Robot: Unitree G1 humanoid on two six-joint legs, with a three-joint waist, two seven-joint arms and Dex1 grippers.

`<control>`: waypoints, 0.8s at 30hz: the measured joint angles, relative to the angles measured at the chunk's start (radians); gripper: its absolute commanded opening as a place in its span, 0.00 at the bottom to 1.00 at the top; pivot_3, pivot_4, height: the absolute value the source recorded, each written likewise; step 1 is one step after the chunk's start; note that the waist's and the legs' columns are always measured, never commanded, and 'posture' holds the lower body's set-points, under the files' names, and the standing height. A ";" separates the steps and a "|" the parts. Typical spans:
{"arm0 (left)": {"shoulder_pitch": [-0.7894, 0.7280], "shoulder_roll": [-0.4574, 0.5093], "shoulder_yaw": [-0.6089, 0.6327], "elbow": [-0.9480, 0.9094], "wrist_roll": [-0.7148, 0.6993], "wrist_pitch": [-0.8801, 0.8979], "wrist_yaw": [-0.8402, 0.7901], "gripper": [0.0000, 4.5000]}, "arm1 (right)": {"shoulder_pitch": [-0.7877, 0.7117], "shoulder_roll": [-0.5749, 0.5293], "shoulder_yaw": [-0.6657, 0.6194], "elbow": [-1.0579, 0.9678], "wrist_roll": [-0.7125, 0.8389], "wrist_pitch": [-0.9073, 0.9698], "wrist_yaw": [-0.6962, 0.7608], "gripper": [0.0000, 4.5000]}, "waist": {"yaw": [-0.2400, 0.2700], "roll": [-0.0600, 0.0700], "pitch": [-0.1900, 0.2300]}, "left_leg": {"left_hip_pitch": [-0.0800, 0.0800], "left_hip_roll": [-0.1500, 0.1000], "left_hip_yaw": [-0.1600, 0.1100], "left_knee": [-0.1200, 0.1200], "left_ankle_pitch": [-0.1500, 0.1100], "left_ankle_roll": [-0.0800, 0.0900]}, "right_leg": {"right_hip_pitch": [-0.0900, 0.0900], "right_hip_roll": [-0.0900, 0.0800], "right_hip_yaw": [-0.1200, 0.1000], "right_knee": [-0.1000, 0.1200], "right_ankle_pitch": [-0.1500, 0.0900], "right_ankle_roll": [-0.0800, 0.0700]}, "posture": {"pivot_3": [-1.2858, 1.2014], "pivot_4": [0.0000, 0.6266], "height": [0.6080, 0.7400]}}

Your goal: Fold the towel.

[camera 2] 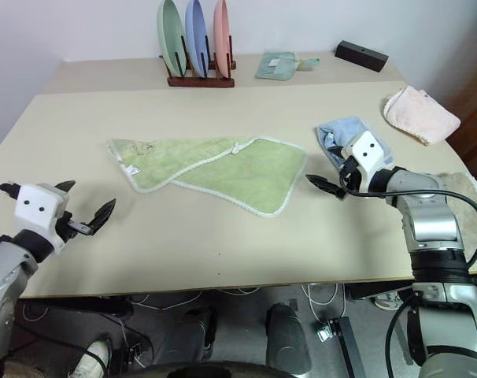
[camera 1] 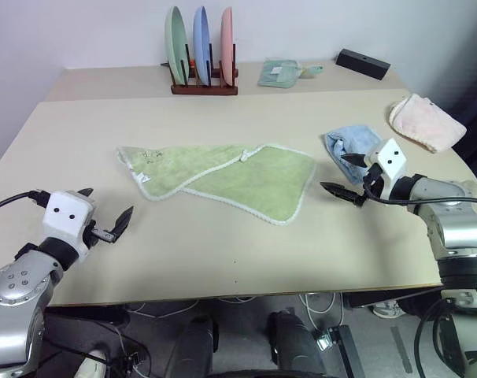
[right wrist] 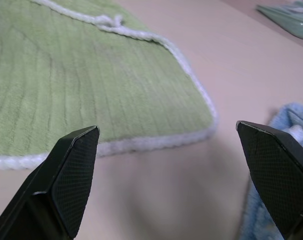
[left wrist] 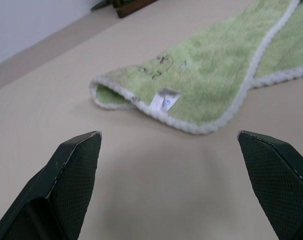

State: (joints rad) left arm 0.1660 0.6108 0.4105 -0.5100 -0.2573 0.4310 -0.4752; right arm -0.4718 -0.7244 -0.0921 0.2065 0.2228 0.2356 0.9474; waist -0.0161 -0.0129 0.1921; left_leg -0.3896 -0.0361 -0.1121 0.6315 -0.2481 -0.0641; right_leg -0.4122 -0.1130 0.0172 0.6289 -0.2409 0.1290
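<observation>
The top layer of the towel point(camera 1: 254, 183) lies slanted point(camera 1: 193, 178) over the lower layer, so the towel will straighten out into a long doubled piece when the robot lifts the towel's corners.
The towel point(camera 1: 223, 177), light green with whitish edging, lies flat in the middle of the table point(camera 1: 223, 260). One layer is folded diagonally over the other, with a small loop point(camera 1: 244, 154) on the fold. Its left end carries a dark printed mark and a white tag point(left wrist: 165, 98). My left gripper point(camera 1: 106, 206) hovers open near the front left, a short way from that left end point(left wrist: 121, 92). To the right of the towel's rounded right corner point(right wrist: 191, 110), my right gripper point(camera 1: 342, 173) is open just off the edge. Neither gripper holds anything.
A light blue towel point(camera 1: 350, 142) lies bunched right beside my right gripper. A pale pink towel point(camera 1: 426, 120) sits at the far right. At the back stand a plate rack point(camera 1: 201, 47), a teal plastic item point(camera 1: 282, 72) and a black box point(camera 1: 363, 63).
</observation>
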 measured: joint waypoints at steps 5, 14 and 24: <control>-0.021 -0.002 -0.005 0.010 0.007 -0.004 0.000 0.99 | 0.005 0.008 0.000 -0.029 0.000 0.007 -0.008 1.00 | 0.000 0.000 0.000 | 0.000 0.000 0.000 0.000 0.000 0.000 | 0.000 0.000 0.000 0.000 0.000 0.000 | 0.52 0.24 1.00; -0.020 -0.003 -0.011 0.011 0.011 -0.009 -0.003 0.99 | -0.005 0.091 0.044 -0.028 -0.003 0.011 -0.032 1.00 | -0.001 0.000 0.000 | 0.000 0.000 0.000 0.000 0.000 0.000 | 0.000 0.000 0.000 0.000 0.000 0.000 | 0.52 0.24 1.00; -0.026 0.055 -0.110 0.053 0.043 -0.028 -0.073 0.99 | 0.132 0.061 0.030 -0.195 0.050 0.115 -0.033 1.00 | 0.003 0.000 0.000 | 0.000 0.000 0.000 0.000 0.000 0.000 | 0.000 0.000 0.000 0.000 0.000 -0.001 | 0.52 0.24 1.00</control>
State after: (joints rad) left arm 0.1398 0.6657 0.3003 -0.4573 -0.2148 0.4034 -0.5485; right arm -0.3396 -0.6636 -0.0624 0.0115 0.2733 0.3511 0.9140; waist -0.0131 -0.0129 0.1920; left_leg -0.3895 -0.0362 -0.1122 0.6315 -0.2481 -0.0641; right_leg -0.4119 -0.1131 0.0172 0.6289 -0.2413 0.1285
